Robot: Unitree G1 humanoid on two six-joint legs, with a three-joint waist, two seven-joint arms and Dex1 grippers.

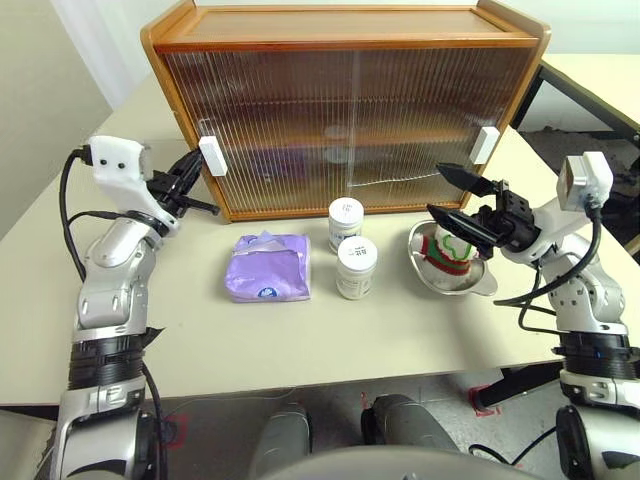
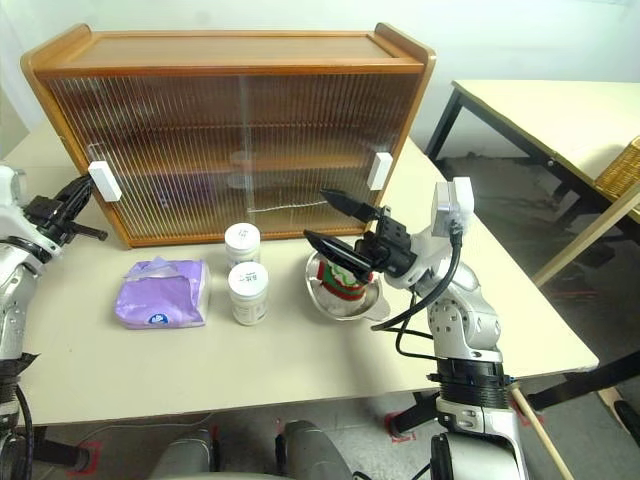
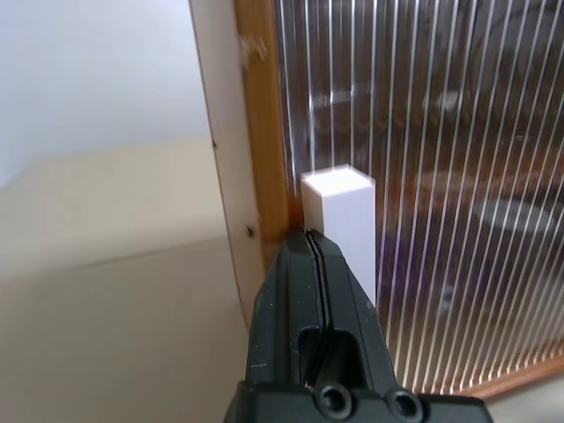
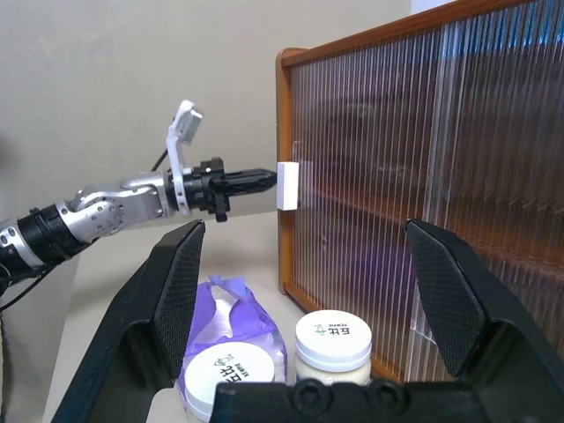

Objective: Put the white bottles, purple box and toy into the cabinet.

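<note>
I keep pushing toward the cabinet's middle point(image 1: 352, 130) until the sliding doors overlap, as my left gripper's closed fingers are at the white handle's outer side point(image 1: 205, 152).
The wooden cabinet point(image 1: 350, 40) stands at the back of the table with both ribbed sliding doors closed. My left gripper point(image 1: 203, 165) is shut, its tips at the outer side of the left door's white handle point(image 1: 212, 156), seen close up as handle point(image 3: 344, 220). Two white bottles point(image 1: 346, 222) point(image 1: 357, 265) stand in front of the cabinet. The purple box point(image 1: 268, 268) lies to their left. The toy point(image 1: 452, 252) sits in a steel bowl point(image 1: 430, 278). My right gripper point(image 1: 437, 190) hangs open just above that bowl, pointing left, with nothing between its fingers.
The right door's white handle point(image 1: 485, 145) is at the cabinet's right end. A second table point(image 2: 540, 110) and a wicker basket point(image 2: 625, 170) stand off to the right. Bare tabletop point(image 1: 300, 340) runs between the objects and the near edge.
</note>
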